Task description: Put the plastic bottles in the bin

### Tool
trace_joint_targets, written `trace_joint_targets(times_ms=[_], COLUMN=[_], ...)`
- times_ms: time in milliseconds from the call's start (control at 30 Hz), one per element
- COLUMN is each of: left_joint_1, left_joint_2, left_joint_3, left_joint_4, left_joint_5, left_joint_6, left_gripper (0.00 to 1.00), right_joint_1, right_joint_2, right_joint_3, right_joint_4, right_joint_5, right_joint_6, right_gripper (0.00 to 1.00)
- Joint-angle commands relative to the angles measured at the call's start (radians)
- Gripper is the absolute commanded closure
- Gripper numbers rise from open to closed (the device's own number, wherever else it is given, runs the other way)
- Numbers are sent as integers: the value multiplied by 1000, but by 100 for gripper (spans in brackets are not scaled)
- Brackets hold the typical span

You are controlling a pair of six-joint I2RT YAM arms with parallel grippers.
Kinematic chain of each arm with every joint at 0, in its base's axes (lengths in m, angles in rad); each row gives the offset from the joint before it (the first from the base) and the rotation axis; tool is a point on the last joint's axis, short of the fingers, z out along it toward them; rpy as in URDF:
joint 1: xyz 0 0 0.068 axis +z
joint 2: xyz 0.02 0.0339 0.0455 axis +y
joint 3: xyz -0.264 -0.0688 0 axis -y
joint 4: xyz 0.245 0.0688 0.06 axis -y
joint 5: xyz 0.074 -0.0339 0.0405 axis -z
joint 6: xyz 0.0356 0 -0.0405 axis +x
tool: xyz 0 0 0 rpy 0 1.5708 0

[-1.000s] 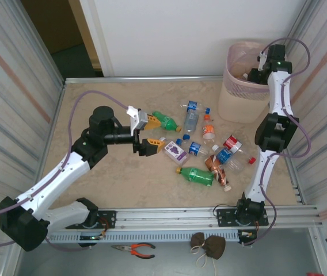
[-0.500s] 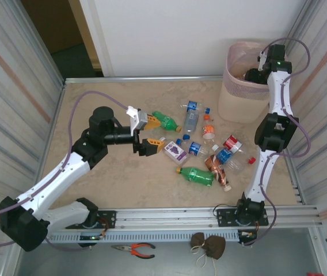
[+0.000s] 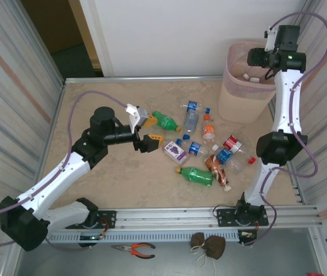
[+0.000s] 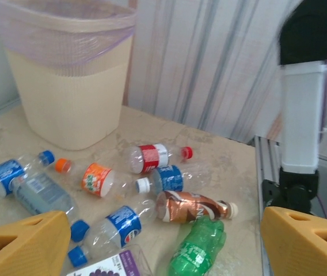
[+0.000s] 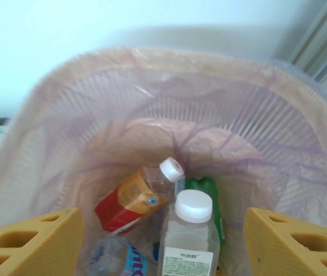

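I should have my left gripper grab the green bottle (image 3: 167, 122) beyond it by its base (image 3: 157, 117) and pass it to my right gripper, since the bottle lies far from the bin.
Several plastic bottles lie in a loose cluster right of the table's middle: a green one (image 3: 197, 175), a brown one (image 4: 193, 207), a red-labelled one (image 4: 149, 156), an orange one (image 4: 97, 179) and blue-labelled clear ones (image 4: 169, 178). Another green bottle (image 3: 166, 121) lies just beyond my left gripper (image 3: 152, 129), which hovers open and empty left of the cluster. My right gripper (image 3: 255, 58) hangs open over the bin (image 3: 241, 95). Inside the bin (image 5: 83, 115) lie a white-capped clear bottle (image 5: 189, 236), a red-orange one (image 5: 130, 202), a green one (image 5: 208, 188) and a blue-labelled one (image 5: 117, 259).
The bin stands in the far right corner against the striped wall. A white grape-labelled bottle (image 3: 175, 150) lies between the two green ones. The right arm's base (image 4: 293, 192) rises beside the cluster. Orange-handled pliers (image 3: 136, 249) and a brown pouch (image 3: 208, 245) lie off the table's front rail.
The right gripper has opened and risen from the bin's mouth to above it. The left gripper has turned slightly without nearing the cluster.
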Motion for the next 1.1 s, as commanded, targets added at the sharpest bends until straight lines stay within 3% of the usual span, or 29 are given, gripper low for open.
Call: trace_joint_targets(times_ms=[0,367,567,700,1067], left_joint_1=[10,12,21,24,57], left_joint_2=[33,181,263,381,716], left_joint_3=[31,112,111,214,540], left_joint_4=[-51,-142,-123,-257,-544], left_joint_5=[-96,-266,-486,-627,-695], left_joint_6=[-50,-243,-447,-591,-901], left_gripper=[14,16,13,13,16], right_joint_1=[28,164,232,253,263], right_joint_2=[-99,-425,-609,-697,-835], right_joint_3=[-72,-479,-730,-831,-959], right_joint_4=[19,160,227,229,189], right_joint_5=[-10,18,28,28,59], right_joint_6=[4,39,84,105,99], right_gripper=[28,28,27,28,28])
